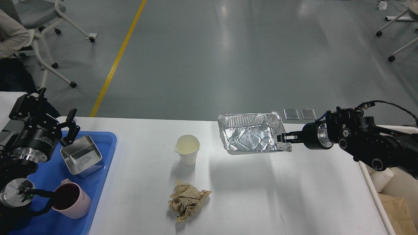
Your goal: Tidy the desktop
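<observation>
My left gripper still needs to pick up the white paper cup to lower into the foil tray (251,135), which should keep its shape and hold it upright, as raised sides (222,132) ring its middle.
The white desktop (261,195) fills the lower middle. My right gripper (282,137) is shut on the right rim of a crumpled foil tray (251,137) and holds it above the desktop's far edge. A white paper cup (187,149) stands upright at the centre. A crumpled brown paper ball (186,201) lies in front of it. My left gripper (42,107) is open and empty, above the far left end of the blue tray (104,169).
In the blue tray sit a square metal tin (81,159) and a pink mug (70,199). A cream-white bin (390,192) with cups and brown paper stands past the desktop's right edge. A seated person and chairs are at the far left.
</observation>
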{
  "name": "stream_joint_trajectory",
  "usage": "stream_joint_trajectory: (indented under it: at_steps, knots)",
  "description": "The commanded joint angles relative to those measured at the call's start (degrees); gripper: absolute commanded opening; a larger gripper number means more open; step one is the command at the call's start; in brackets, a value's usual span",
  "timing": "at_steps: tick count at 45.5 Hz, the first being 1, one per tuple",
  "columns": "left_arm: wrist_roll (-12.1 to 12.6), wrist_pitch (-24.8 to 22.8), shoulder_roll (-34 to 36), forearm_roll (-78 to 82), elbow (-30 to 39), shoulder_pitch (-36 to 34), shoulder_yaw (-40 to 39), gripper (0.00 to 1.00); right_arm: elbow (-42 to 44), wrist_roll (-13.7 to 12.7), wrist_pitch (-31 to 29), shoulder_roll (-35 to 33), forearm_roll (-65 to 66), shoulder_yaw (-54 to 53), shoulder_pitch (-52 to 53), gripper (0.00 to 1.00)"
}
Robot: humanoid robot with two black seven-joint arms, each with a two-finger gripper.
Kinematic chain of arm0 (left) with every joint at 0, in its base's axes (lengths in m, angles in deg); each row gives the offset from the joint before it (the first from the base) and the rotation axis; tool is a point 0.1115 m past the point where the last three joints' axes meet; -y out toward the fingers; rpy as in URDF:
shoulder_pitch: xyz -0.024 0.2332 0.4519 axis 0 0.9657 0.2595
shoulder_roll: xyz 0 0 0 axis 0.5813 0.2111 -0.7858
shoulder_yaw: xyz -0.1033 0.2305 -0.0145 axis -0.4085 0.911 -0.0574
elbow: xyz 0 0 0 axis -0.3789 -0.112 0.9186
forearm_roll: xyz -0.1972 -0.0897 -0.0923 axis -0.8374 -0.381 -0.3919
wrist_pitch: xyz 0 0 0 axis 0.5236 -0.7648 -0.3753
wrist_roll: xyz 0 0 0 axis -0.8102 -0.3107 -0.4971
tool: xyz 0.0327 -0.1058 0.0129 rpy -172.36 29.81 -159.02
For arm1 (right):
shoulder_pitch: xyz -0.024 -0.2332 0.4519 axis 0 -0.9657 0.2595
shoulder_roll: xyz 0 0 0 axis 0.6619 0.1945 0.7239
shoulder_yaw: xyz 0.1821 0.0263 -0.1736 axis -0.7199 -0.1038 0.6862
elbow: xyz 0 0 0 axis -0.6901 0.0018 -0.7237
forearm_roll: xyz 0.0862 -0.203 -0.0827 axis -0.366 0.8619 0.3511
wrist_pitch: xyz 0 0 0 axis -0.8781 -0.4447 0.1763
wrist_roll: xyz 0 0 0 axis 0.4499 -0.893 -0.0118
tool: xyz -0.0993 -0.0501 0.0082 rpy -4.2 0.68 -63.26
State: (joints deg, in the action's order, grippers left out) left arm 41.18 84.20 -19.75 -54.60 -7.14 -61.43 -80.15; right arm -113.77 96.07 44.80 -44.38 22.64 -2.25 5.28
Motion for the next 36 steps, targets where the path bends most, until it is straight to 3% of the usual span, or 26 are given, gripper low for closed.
stream_joint_trajectory:
  at_steps: [1, 9, 19, 36]
  knots:
    - [1.31, 2.25, 9.35, 0.43, 1.38, -0.23, 6.31, 0.96, 0.03, -0.07, 0.03, 0.09, 0.00, 0.00, 0.04, 0.00]
    - [1.31, 3.04, 22.36, 0.87, 3.66, -2.95, 17.39, 0.96, 0.03, -0.07, 0.03, 0.01, 0.00, 0.00, 0.04, 0.00]
    - [1.05, 2.52, 38.27, 4.38, 7.88, -1.29, 18.72, 0.96, 0.03, -0.07, 0.03, 0.00, 0.09, 0.09, 0.04, 0.00]
    - [0.96, 2.96, 37.76, 20.21, 7.88, -0.93, 21.27, 0.96, -0.06, -0.07, 0.03, -0.35, 0.00, 0.09, 0.04, 0.00]
